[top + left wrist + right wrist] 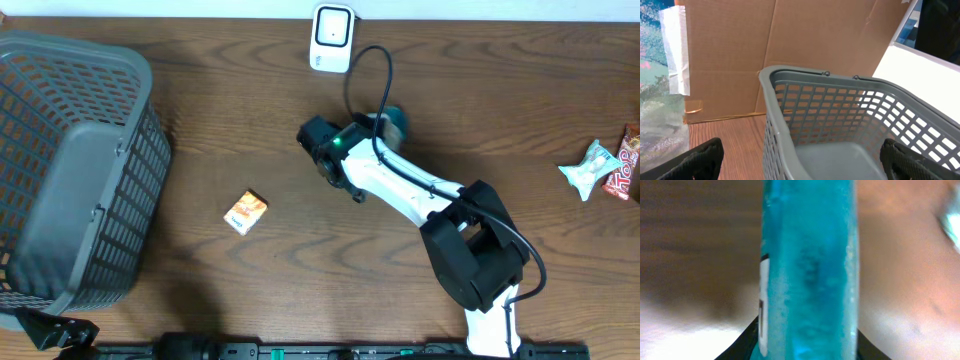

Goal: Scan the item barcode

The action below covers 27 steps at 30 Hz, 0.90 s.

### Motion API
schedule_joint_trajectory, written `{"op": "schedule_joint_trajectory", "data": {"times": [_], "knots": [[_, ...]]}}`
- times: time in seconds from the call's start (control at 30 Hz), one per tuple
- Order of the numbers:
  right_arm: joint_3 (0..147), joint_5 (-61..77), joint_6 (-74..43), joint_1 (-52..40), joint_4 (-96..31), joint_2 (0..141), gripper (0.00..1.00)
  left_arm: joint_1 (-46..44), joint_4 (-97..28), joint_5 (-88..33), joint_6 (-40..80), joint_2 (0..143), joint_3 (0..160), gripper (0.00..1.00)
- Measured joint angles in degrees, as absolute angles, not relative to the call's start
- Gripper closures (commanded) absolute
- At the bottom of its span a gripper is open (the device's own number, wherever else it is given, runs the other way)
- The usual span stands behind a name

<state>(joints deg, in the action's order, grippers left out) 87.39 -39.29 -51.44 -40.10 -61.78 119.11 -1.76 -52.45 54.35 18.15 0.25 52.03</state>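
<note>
The item's white label [764,302] is edge-on next to my right gripper's fingers. I should put the teal item [396,122] down with its label facing up and take hold of it again before I scan it.
The item is a teal bottle [396,122], held off the table just below and right of the white barcode scanner [331,37] at the back edge. My right gripper [383,126] is shut on it. In the right wrist view the teal bottle [807,265] stands upright and blurred and fills the middle of the view, with a white label strip on its left edge. It is clamped between my black fingers [739,347] at the bottom. My left gripper [805,162] hangs open over the near rim of the grey basket [840,95], holding nothing.
The grey basket [70,170] takes up the table's left side. A small orange box [245,212] lies in the middle. Two snack packets [590,168] lie at the right edge. Brown cardboard [765,40] stands behind the basket.
</note>
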Motion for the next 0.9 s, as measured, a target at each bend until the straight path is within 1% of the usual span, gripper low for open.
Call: {"op": "schedule_joint_trajectory", "data": {"times": [0.03, 0.13, 0.27, 0.33, 0.37, 0.4, 0.43, 0.47, 0.5, 0.6, 0.63, 0.67, 0.7, 0.73, 0.8, 0.87, 0.9], "knots": [[86.87, -38.89, -44.6, -40.29, -55.96, 119.37, 0.99, -1.76, -52.45, 54.35, 18.15, 0.25, 52.03, 0.0], [84.68, -38.33, -27.97, -41.12, -46.5, 120.18, 0.99, -1.74, -52.4, 54.35, 18.17, 0.25, 52.03, 0.0], [83.9, -37.71, -10.07, -43.07, -42.89, 122.1, 0.99, -1.69, -52.4, 54.35, 18.15, 0.25, 52.03, 0.01], [83.83, -37.82, -1.93, -43.9, -42.5, 122.26, 0.96, -1.69, -52.42, 54.35, 18.17, 0.25, 52.01, 0.0], [83.83, -37.85, 0.97, -44.12, -42.76, 122.19, 0.85, -1.69, -52.4, 54.35, 18.15, 0.25, 52.01, 0.0], [83.85, -37.82, 3.6, -44.25, -43.16, 122.17, 0.64, -1.69, -52.4, 54.35, 18.17, 0.25, 52.01, 0.0], [83.85, -37.76, 6.07, -44.27, -44.23, 122.17, 0.47, -1.69, -52.38, 54.35, 18.17, 0.25, 52.01, 0.0], [83.83, -37.52, 8.1, -44.23, -45.39, 122.17, 0.39, -1.69, -52.34, 54.35, 18.15, 0.25, 52.01, 0.0], [83.81, -37.26, 9.69, -44.23, -47.0, 122.19, 0.37, -1.69, -52.27, 54.35, 18.15, 0.25, 52.01, 0.0], [83.81, -36.99, 12.32, -44.21, -48.97, 122.19, 0.34, -1.69, -52.21, 54.35, 18.15, 0.25, 52.01, 0.0], [83.83, -37.06, 12.51, -44.25, -49.21, 122.19, 0.31, -1.69, -52.21, 54.35, 18.17, 0.25, 52.01, 0.0], [83.94, -36.86, 12.6, -44.31, -49.6, 122.15, 0.21, -1.69, -52.14, 54.35, 18.17, 0.25, 52.01, 0.0], [84.07, -36.62, 12.69, -44.42, -49.95, 122.1, 0.15, -1.69, -52.14, 54.35, 18.15, 0.25, 52.01, 0.0], [84.27, -36.12, 12.84, -44.45, -50.39, 122.06, 0.1, -1.69, -52.12, 54.35, 18.15, 0.25, 52.01, 0.0], [84.86, -34.57, 12.93, -44.51, -51.27, 121.6, 0.09, -1.69, -52.12, 54.35, 18.15, 0.25, 52.01, 0.0], [85.95, -32.25, 12.62, -44.51, -52.73, 120.46, 0.01, -1.69, -52.12, 54.35, 18.17, 0.25, 52.01, 0.0], [86.8, -30.39, 12.51, -44.49, -53.41, 119.42, 0.01, -1.69, -52.14, 54.35, 18.17, 0.25, 52.01, 0.0]]}}
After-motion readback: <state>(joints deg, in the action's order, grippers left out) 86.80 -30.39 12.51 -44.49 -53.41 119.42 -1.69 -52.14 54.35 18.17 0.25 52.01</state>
